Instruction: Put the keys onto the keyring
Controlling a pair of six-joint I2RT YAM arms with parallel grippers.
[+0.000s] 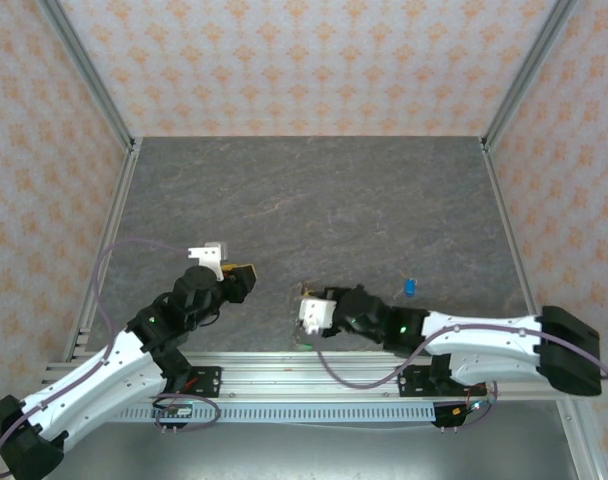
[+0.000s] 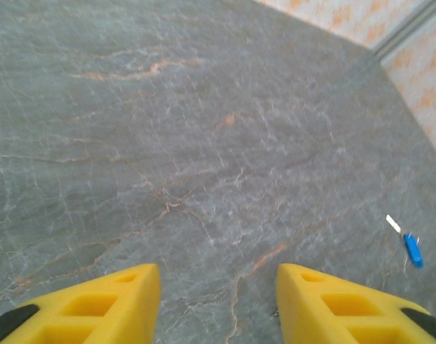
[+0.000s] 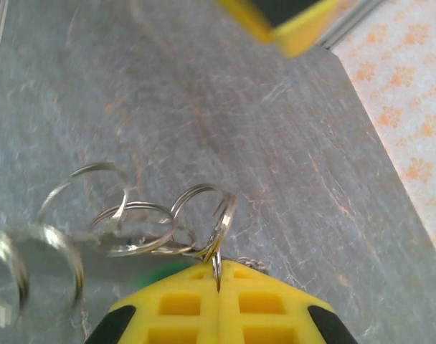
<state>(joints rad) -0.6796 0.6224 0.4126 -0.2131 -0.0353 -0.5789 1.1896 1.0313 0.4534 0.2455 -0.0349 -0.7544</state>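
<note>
The linked rings [image 3: 135, 218] crowd the thin silver ring [image 3: 216, 256] in the robot's right gripper, so the robot should pull back and raise the heap of rings clear before its left gripper pinches the thin silver ring.
My right gripper [image 3: 218, 269] is shut on a thin silver ring of the keyring [image 3: 204, 215], a bunch of linked split rings that hangs just above the table. Something green [image 3: 157, 272] shows blurred under the rings. In the top view this gripper [image 1: 302, 322] sits near the table's front edge. One of the keys, with a blue tag [image 2: 413, 249], lies flat on the table; in the top view this key [image 1: 410, 287] is right of the right gripper. My left gripper [image 2: 218, 276] is open over bare table with nothing between its fingers, and in the top view it [image 1: 246, 274] is left of the right gripper.
The grey marbled table [image 1: 324, 200] is bounded by patterned walls and aluminium posts [image 1: 509, 90]. A slotted rail [image 1: 314, 365] runs along the near edge. The left gripper's yellow finger [image 3: 282, 21] shows at the top of the right wrist view.
</note>
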